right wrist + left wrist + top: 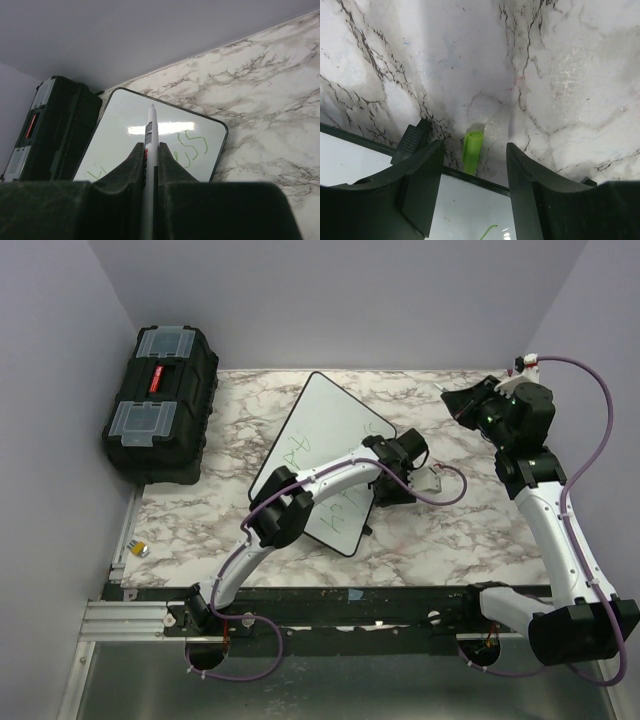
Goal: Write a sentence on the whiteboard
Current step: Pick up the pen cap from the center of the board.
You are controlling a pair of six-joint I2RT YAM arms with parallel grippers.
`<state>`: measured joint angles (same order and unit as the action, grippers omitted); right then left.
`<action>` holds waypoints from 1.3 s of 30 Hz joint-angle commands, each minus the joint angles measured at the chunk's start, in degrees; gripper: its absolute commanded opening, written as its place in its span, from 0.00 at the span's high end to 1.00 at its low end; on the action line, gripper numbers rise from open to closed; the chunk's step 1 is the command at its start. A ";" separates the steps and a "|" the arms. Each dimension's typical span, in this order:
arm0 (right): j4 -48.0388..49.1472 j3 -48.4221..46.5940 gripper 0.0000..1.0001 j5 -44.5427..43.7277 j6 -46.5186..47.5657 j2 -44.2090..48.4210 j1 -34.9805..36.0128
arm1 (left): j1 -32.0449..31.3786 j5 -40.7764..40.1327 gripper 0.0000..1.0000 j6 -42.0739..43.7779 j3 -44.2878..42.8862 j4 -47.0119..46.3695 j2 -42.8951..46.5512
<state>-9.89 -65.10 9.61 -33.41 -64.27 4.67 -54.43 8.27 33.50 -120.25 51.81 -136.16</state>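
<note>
The green marker cap sits tight against the whiteboard's black edge (469,176). Next, my left gripper pushes the whiteboard away a little, then closes around the cap's body (472,151) first.
The whiteboard (330,420) lies tilted on the marble table, with green handwritten letters (298,447) on it. My left gripper (388,485) hangs open and empty over the board's right edge. In the left wrist view its jaws (475,162) stand wide apart above the board's black edge (470,210). My right gripper (458,402) is raised at the far right, shut on a white marker pen (151,125) that points toward the whiteboard (130,145). Green letters (192,146) show near the board's corner.
A black toolbox (160,405) stands at the far left and also shows in the right wrist view (50,130). A green marker cap (472,149) lies on the marble just past the board's edge. A small yellow object (140,548) sits at the left front.
</note>
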 commanded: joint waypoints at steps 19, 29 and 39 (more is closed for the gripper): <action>0.75 2.35 0.99 3.13 -0.40 1.52 0.14 | -0.50 -0.80 0.60 -10.56 4.05 0.47 -4.71; 0.93 3.05 1.00 3.31 -0.49 1.52 0.17 | -0.50 -0.16 0.78 -10.80 10.08 -2.32 -0.84; 0.83 3.31 0.99 3.80 -0.62 1.80 0.13 | -0.52 -1.34 0.56 -9.96 12.23 -2.48 2.21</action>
<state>-9.91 -62.50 12.01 -33.61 -63.11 4.67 -54.87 8.73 22.65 -110.74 44.66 -132.88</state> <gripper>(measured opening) 0.131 0.416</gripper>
